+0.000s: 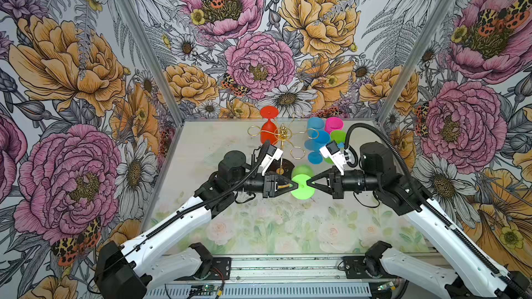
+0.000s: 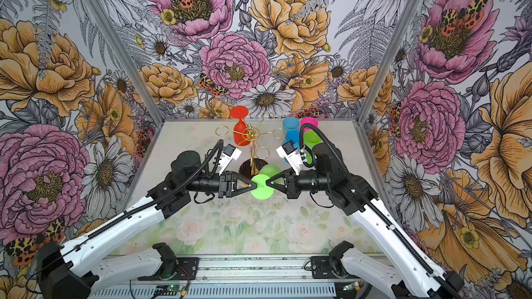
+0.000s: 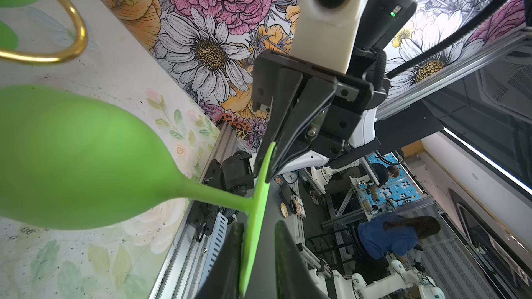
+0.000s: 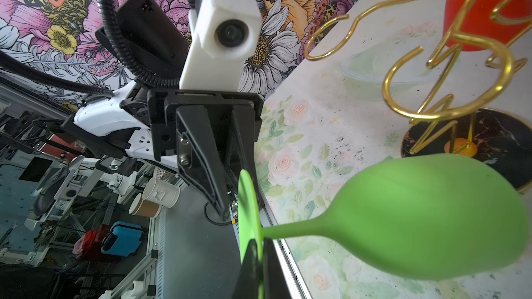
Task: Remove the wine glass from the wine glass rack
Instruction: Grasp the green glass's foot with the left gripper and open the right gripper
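I should turn the green wine glass upright with my left gripper and take the bowl's rim (image 4: 522, 239) with my right gripper, because the wine glass lies level with both grippers on its foot (image 1: 302, 187).
A green wine glass (image 1: 302, 186) lies sideways in the air in front of the wine glass rack (image 1: 283, 133), apart from its gold loops. My right gripper (image 4: 257, 243) is shut on the rim of its round foot. From the opposite side, my left gripper (image 3: 257, 225) straddles the same foot. One left finger lies against the disc, and the other stands off it with a gap. The bowl (image 3: 80, 156) points toward the rack's black base (image 4: 495, 139). A red wine glass (image 1: 267, 127) hangs upside down on the rack's far left arm.
Several blue, pink and green cups and glasses (image 1: 316, 136) stand crowded at the back right, just behind the right wrist. Flowered walls close the table at the back and both sides. A metal rail (image 1: 288, 267) runs along the front edge.
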